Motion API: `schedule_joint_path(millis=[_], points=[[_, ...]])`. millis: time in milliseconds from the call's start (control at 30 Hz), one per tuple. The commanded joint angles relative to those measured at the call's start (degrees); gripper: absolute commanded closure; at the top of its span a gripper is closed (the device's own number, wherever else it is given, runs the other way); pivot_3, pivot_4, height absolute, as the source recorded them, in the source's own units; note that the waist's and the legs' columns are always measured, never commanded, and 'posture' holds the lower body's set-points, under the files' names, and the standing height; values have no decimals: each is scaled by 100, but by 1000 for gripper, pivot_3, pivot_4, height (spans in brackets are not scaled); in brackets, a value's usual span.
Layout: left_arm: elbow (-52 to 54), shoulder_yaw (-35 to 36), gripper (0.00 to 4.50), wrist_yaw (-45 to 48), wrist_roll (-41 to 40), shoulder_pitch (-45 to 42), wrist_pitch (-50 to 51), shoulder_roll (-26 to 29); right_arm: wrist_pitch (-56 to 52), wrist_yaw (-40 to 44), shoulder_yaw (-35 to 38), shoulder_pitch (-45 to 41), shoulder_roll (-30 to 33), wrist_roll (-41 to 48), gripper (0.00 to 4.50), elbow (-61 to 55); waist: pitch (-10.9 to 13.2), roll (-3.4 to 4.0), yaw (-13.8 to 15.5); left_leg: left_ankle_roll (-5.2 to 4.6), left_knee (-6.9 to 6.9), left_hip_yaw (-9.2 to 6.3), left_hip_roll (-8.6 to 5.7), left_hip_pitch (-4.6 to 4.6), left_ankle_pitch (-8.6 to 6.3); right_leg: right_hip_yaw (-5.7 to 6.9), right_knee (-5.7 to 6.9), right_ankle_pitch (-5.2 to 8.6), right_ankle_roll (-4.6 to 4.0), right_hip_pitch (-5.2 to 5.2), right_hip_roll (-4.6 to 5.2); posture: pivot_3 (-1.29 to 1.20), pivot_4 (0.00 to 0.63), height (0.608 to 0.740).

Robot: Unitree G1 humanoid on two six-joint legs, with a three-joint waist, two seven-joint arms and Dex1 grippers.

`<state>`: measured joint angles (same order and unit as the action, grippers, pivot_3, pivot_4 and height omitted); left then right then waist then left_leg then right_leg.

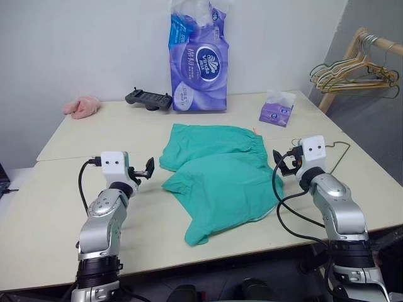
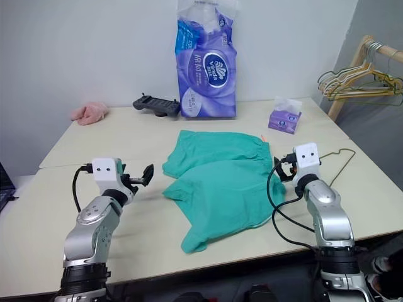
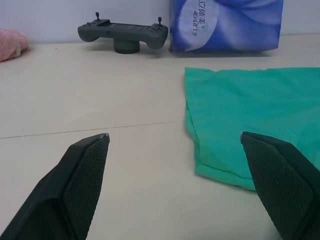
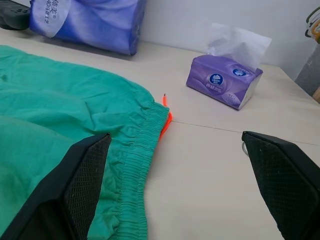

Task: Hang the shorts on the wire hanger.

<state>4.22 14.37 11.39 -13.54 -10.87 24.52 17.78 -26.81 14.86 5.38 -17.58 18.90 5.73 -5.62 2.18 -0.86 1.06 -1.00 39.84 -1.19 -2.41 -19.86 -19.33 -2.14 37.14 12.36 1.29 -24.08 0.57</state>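
Observation:
The teal-green shorts [image 1: 217, 170] will have a loose orange cord hanging down when the robot lifts them, because an orange tip [image 1: 255, 131] is sticking out at the waistband's far end.
The teal-green shorts [image 1: 217, 173] lie flat in the middle of the table, their gathered waistband [image 4: 137, 150] toward the right and the legs toward the left. A thin dark wire hanger [image 2: 345, 158] lies on the table just right of my right arm, partly hidden behind it. My left gripper [image 1: 145, 170] hovers open a little left of the shorts' leg hems, with nothing between its fingers [image 3: 80, 175]. At the waistband edge my right gripper [image 1: 283, 165] is open and empty too, its fingers [image 4: 82, 175] over the cloth and bare table.
A tall purple tissue pack [image 1: 199, 60], a dark game controller [image 1: 148, 99] and a pink fuzzy cloth [image 1: 82, 107] sit at the table's back. A small purple tissue box [image 1: 276, 112] stands back right. A wooden rack with several hangers [image 1: 356, 72] stands beyond the right edge.

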Motion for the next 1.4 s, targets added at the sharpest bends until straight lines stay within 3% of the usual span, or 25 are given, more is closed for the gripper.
schedule_joint_path(millis=[33,167,267,367,533,633,867,1400], points=[[222,-28,0,436,-165,-124,-97,239,134,242,-37,-1,133,67,28,-238,0,0,4,0,0,0,0,0,0,1,0,0,0,0,0,62,0,740],[752,-370,0,2196,-1090,-106,457,967,350,1688,-190,336,965,440,28,-602,3,0,18,-1,0,0,0,-3,0,2,-6,1,-1,0,-1,60,6,740],[1067,-616,0,3648,-1793,-33,1074,1882,839,3395,-424,685,2083,709,28,-636,8,4,20,-7,0,2,0,-2,-3,6,-17,4,1,6,-2,58,9,740],[1030,-851,0,4552,-1896,-1,1112,2567,1540,4536,-658,789,2881,661,28,-257,11,4,8,-17,1,8,5,5,-9,5,-19,20,0,14,-7,57,10,740],[901,-1348,0,5565,-1754,-15,954,3176,2783,5406,-1067,410,3372,232,28,924,67,1,-27,-18,-2,21,23,73,-9,2,-17,71,-11,77,-23,58,17,740],[950,-1777,0,6052,-1503,117,679,3411,3658,5494,-1314,-54,3267,-175,28,1747,99,9,-73,-18,-2,36,28,97,-9,-10,-11,74,-14,92,-28,58,24,740],[760,-2558,0,6220,-680,134,-335,3198,4686,5323,-1721,-1081,2662,-691,28,2962,153,4,-100,-17,-5,38,34,93,-9,-17,-3,47,-30,82,-29,61,31,740],[-836,-3476,0,5894,676,-538,-1697,2041,6030,4947,-2504,-1847,2019,-1787,28,4486,156,6,-10,-26,-6,40,32,97,-14,-9,-5,43,-45,85,-13,42,29,740]])
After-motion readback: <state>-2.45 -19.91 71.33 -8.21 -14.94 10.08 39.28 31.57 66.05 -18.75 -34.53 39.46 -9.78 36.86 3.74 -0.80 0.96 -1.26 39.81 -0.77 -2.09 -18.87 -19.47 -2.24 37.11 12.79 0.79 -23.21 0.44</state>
